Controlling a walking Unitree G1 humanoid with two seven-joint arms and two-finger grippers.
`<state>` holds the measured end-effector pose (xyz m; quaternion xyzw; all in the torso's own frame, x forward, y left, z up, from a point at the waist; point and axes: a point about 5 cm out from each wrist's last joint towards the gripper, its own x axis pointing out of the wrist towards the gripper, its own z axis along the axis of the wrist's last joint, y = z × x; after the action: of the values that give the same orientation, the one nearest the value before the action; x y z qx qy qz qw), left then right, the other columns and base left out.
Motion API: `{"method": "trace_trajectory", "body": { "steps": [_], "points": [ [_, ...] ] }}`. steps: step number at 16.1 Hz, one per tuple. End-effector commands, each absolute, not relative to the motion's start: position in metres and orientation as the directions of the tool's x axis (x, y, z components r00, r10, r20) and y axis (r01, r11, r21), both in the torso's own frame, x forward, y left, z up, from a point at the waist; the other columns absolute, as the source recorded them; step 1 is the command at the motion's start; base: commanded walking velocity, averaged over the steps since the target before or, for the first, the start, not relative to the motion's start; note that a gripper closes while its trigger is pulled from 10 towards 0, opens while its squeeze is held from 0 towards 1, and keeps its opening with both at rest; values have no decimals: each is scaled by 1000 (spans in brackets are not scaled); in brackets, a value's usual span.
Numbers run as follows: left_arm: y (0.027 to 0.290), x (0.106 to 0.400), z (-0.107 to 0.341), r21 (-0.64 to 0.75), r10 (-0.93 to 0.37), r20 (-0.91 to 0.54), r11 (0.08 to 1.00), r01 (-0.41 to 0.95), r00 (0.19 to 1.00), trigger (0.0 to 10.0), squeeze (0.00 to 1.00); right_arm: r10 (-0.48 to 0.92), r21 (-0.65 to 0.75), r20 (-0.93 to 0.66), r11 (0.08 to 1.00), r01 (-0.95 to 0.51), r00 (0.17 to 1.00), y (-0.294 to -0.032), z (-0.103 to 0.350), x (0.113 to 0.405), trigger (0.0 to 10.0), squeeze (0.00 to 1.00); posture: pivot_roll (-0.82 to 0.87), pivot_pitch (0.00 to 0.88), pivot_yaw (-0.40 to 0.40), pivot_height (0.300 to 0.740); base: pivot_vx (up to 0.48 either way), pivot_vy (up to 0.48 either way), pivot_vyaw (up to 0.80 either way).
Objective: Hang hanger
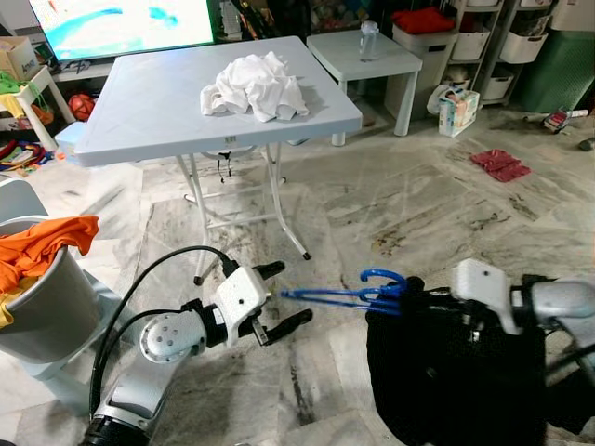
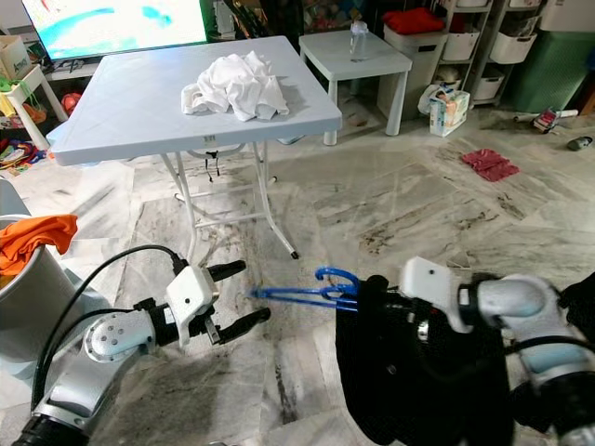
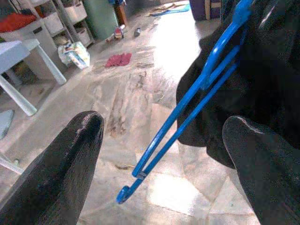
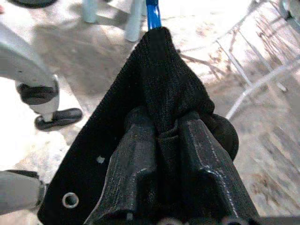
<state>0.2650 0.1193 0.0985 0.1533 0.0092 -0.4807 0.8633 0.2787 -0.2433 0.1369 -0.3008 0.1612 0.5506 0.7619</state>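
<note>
My gripper will pull, and the hanger will then slide free and leave the black garment behind, because the hanger's blue end (image 1: pixel 288 294) sticks out clear of the garment.
A blue hanger (image 1: pixel 335 295) lies level above the floor, its hook (image 1: pixel 381 276) up beside a black garment (image 1: pixel 456 372) draped over its right part. My right gripper (image 4: pixel 171 154) is shut on the bunched black fabric, with the hanger's blue bar (image 4: pixel 152 16) sticking out beyond it. My left gripper (image 1: pixel 290 293) is open, with the hanger's bare left end between its fingertips and not touching them. In the left wrist view the blue hanger (image 3: pixel 187 103) runs between the two black fingers (image 3: pixel 79 159), with clear space on both sides.
A white folding table (image 1: pixel 167 102) with a crumpled white cloth (image 1: pixel 256 85) stands ahead. At my left is a grey bin (image 1: pixel 46 307) with orange clothes. A small white side table (image 1: pixel 358 51), storage shelves and a red cloth (image 1: pixel 500 164) lie farther off on the marble floor.
</note>
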Motion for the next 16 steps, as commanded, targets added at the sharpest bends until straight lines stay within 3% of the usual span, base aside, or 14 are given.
{"method": "trace_trajectory", "body": {
  "steps": [1,2,3,4,10,11,12,16],
  "points": [
    [116,267,100,270,-832,-176,473,838,526,10000,1000,792,-290,-543,135,-948,279,-238,157,277,10000,0,-35,12,13,740,0,0,0],
    [111,267,99,269,-835,-179,468,842,521,10000,1000,808,-283,-533,109,-953,251,-238,164,276,10000,0,-39,11,14,740,0,0,0],
    [108,267,98,271,-843,-181,452,850,506,10000,557,816,-280,-525,100,-955,240,-238,168,276,10000,0,-41,12,14,740,0,0,0],
    [100,266,95,271,-861,-178,423,865,477,10000,0,839,-270,-504,73,-960,206,-236,177,275,10000,0,-45,11,14,740,0,0,0],
    [69,276,90,246,-900,-150,367,897,410,10000,0,864,-214,-488,22,-977,127,-224,171,266,10000,0,-59,9,30,740,0,0,0],
    [66,279,93,236,-911,-137,350,906,388,4353,0,864,-209,-487,21,-978,123,-223,170,265,10000,0,-61,8,33,740,0,0,0],
    [64,281,95,225,-920,-132,335,915,370,0,0,863,-209,-490,22,-978,124,-222,168,265,10000,0,-61,8,35,740,0,0,0],
    [56,275,84,189,-944,-200,224,956,261,0,0,867,-224,-481,24,-974,131,-217,169,267,10000,0,-60,6,40,740,0,0,0]
  ]
}}
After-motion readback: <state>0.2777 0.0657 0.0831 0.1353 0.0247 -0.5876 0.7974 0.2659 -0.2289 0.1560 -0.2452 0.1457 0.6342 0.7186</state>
